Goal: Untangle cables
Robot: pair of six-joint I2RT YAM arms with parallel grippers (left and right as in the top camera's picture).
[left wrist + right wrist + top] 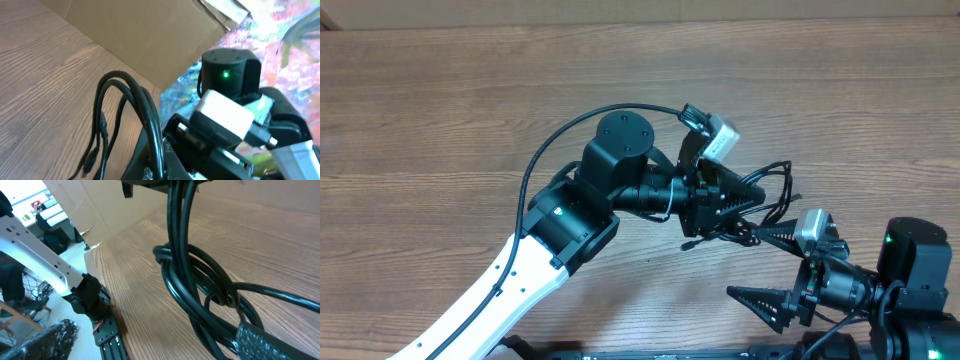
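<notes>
The cords [181, 225] are pinched in my left gripper above the wound coil, so my right gripper should take them while my left gripper opens and grips the coil [200, 275].
The cables [738, 231] are a bundle of thin black cords right of the table's centre. My left gripper [745, 195] is shut on them; in the left wrist view its jaws [160, 167] pinch cords [145, 107] that loop up, with a small plug end [90, 161] hanging near the wood. My right gripper [740, 262] is wide open just below the bundle, its upper finger touching the cords. In the right wrist view the looped bundle [200, 285] hangs down and runs over one finger of the open right gripper [157, 347].
The wooden table [470, 120] spreads left and behind. A cardboard wall [140, 35] stands along the far edge. The right arm's body [915, 265] sits at the lower right, and the left arm [560, 215] crosses from the lower left.
</notes>
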